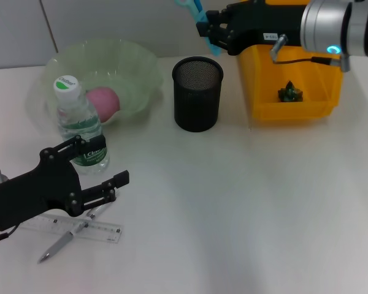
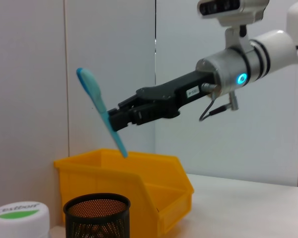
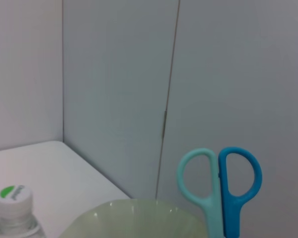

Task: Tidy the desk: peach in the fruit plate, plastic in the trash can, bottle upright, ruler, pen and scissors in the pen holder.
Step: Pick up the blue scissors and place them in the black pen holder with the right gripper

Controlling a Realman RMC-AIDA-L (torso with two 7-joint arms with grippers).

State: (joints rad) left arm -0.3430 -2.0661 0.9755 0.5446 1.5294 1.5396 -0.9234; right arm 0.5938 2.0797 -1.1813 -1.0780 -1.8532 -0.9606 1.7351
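Note:
The scissors' blades (image 1: 214, 49) are pointing down toward the pen holder's opening (image 1: 197, 73), with the scissors' handles up. My right gripper should go on moving down until the blades are inside, then let go.
My right gripper (image 1: 210, 32) is shut on the light blue scissors (image 1: 199, 19) and holds them in the air above the black mesh pen holder (image 1: 197, 93). The left wrist view shows the scissors (image 2: 102, 111) tilted in the right gripper (image 2: 116, 119), above the pen holder (image 2: 97, 215). The scissors' handles (image 3: 221, 181) show at the lower right of the right wrist view. My left gripper (image 1: 103, 162) is open, close to the upright bottle (image 1: 80, 122). The clear ruler (image 1: 89, 229) and the pen (image 1: 64, 240) lie crossed on the desk (image 1: 233, 202) under it. The peach (image 1: 103, 101) lies in the fruit plate (image 1: 138, 67).
The yellow trash can (image 1: 294, 107) stands at the back right with a small green piece of plastic (image 1: 290, 93) inside. The fruit plate, pen holder and trash can stand in a row along the back. A wall rises right behind them.

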